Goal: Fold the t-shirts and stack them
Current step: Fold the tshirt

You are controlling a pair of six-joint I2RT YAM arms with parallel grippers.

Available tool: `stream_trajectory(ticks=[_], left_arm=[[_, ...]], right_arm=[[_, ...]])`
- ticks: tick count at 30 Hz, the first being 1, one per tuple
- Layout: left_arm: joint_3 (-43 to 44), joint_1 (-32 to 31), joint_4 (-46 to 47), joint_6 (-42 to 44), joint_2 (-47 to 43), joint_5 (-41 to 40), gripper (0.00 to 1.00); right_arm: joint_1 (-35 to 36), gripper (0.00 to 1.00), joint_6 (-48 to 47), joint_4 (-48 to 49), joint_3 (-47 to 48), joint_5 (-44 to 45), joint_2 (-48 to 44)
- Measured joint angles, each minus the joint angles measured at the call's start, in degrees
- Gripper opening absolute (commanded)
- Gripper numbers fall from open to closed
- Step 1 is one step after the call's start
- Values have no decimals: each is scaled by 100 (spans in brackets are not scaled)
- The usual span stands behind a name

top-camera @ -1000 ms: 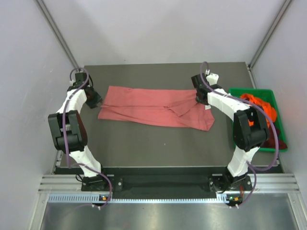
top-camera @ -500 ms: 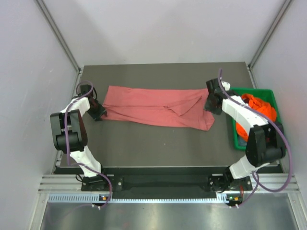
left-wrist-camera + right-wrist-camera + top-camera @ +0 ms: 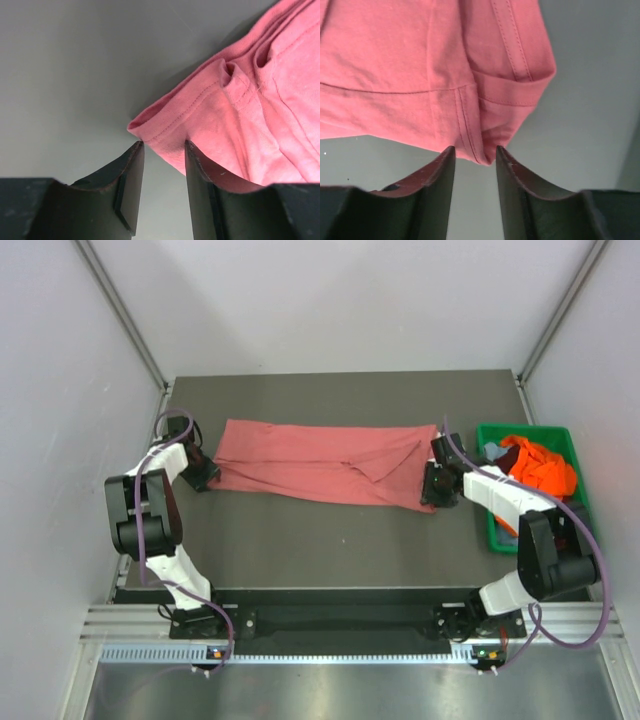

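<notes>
I should have my right gripper leave the near corner and straighten the flap's tip (image 3: 375, 479) before I fold any further, because a loose flap (image 3: 392, 459) slants across the salmon-pink t-shirt's band.
A salmon-pink t-shirt (image 3: 320, 465) lies folded into a long band across the middle of the dark table (image 3: 330, 540). My left gripper (image 3: 205, 476) sits low at the band's near-left corner. In the left wrist view the left gripper (image 3: 162, 145) is open, with the pink hem corner (image 3: 155, 127) just at its fingertips. My right gripper (image 3: 436, 488) is at the near-right corner. In the right wrist view the right gripper (image 3: 475, 149) is open too, and the shirt's seamed corner (image 3: 485, 150) dips between its tips. Neither gripper pinches the cloth.
A green bin (image 3: 522, 428) stands at the table's right edge, beside my right arm. It holds a bright orange t-shirt (image 3: 542, 466) and a bit of bluish cloth (image 3: 496, 452). Grey walls close in the table on the left, back and right.
Both grippers have come down from the shirt's far corners toward its near corners. The right arm swung out toward the bin and its jaws opened. The shirt has stayed in place.
</notes>
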Motion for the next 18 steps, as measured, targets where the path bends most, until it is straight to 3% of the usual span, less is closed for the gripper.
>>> stream_trajectory(ticks=[11, 14, 16, 18], left_arm=[[-125, 2, 151, -197, -76, -50, 43], [-146, 2, 153, -219, -61, -52, 23], [-146, 2, 160, -240, -24, -79, 1], [-144, 9, 149, -216, 33, -120, 0]], right_arm=[[-20, 0, -92, 208, -50, -44, 173], [-22, 0, -46, 170, -90, 42, 140], [-22, 0, -24, 164, -153, 74, 61], [-22, 0, 31, 149, -240, 107, -52]])
